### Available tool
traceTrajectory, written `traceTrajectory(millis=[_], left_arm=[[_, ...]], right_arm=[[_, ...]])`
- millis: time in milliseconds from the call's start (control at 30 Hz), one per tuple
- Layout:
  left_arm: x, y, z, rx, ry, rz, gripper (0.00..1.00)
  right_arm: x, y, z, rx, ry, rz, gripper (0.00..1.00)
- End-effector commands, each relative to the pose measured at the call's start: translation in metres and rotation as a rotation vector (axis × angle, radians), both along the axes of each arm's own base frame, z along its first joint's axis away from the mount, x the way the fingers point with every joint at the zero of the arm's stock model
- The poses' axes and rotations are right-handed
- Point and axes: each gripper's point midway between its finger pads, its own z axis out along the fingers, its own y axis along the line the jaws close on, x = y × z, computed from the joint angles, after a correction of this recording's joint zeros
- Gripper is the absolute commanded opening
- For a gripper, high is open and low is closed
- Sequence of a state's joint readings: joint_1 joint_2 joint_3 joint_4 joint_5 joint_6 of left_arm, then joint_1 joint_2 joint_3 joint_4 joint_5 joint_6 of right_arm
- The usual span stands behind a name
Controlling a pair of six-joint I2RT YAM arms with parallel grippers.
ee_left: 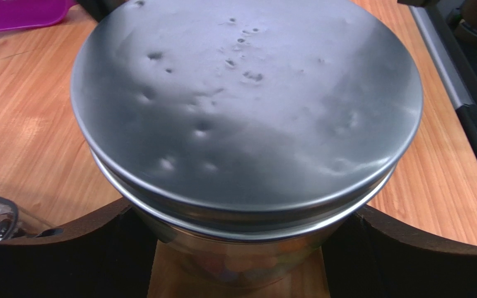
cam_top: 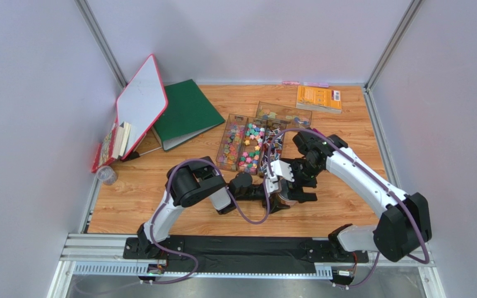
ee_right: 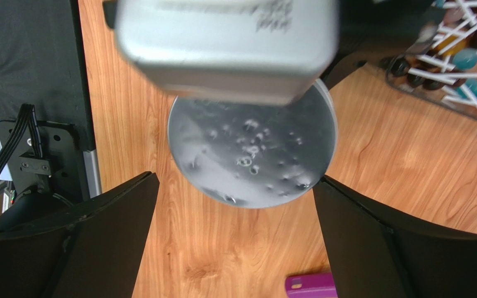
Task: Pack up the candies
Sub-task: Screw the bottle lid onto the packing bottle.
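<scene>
One finger of the robot's right gripper overlaps the lid's rim [ee_right: 326, 166], so next the right gripper backs up and centers its open fingers over the dented lid [ee_right: 252, 149] before it grips the lid.
The candies [cam_top: 247, 146] fill several clear trays at the table's middle, and lollipops [ee_right: 465, 56] on white sticks show at the right wrist view's top right. A glass jar [cam_top: 282, 202] with a dented grey metal lid [ee_left: 241, 105] stands in front of the trays, with more candies [ee_left: 247, 267] blurred through its glass. My left gripper [ee_left: 242, 208] holds the jar's body from the left, one jaw on each side below the lid. My right gripper [ee_right: 235, 180] hangs above the lid [ee_right: 253, 155], wide open and holding nothing.
A purple scoop [ee_right: 312, 285] lies on the wood near the jar. A green binder [cam_top: 188, 112], a tilted whiteboard [cam_top: 140, 102] and an orange book [cam_top: 317, 98] sit at the back. A grey camera housing [ee_right: 222, 43] hangs over the lid. The black base rail [cam_top: 241, 251] runs along the near edge.
</scene>
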State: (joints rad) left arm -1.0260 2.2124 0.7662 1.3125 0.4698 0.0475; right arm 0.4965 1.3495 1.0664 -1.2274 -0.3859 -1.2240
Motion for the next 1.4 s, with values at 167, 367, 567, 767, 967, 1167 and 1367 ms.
traceTrajectory(millis=[167,367,567,767,967,1167,1367], left_arm=[[0.001,0.044,-0.081,0.267,0.141,0.068,0.0],[-0.003,0.043,-0.087,0.277,0.136,0.038,0.0],[-0.013,0.046,-0.094,0.302,0.085,-0.014,0.0],[-0.016,0.046,-0.094,0.303,0.099,-0.025,0.0],[-0.017,0.047,-0.091,0.302,0.092,-0.027,0.0],[-0.018,0.049,-0.091,0.305,0.092,-0.025,0.0],[-0.016,0.049,-0.091,0.304,0.087,-0.019,0.0]], right_arm=[[-0.064,-0.017,0.002,-0.004,0.138,-0.12,1.0],[-0.073,-0.021,0.012,0.004,0.128,-0.176,1.0],[-0.005,-0.013,0.047,0.122,-0.263,-0.182,1.0],[0.029,0.015,0.054,0.218,-0.346,-0.018,1.0],[0.037,0.034,0.044,0.231,-0.288,0.176,1.0],[0.023,0.037,0.042,0.238,-0.211,0.309,1.0],[-0.006,0.033,0.037,0.216,-0.054,0.353,1.0]])
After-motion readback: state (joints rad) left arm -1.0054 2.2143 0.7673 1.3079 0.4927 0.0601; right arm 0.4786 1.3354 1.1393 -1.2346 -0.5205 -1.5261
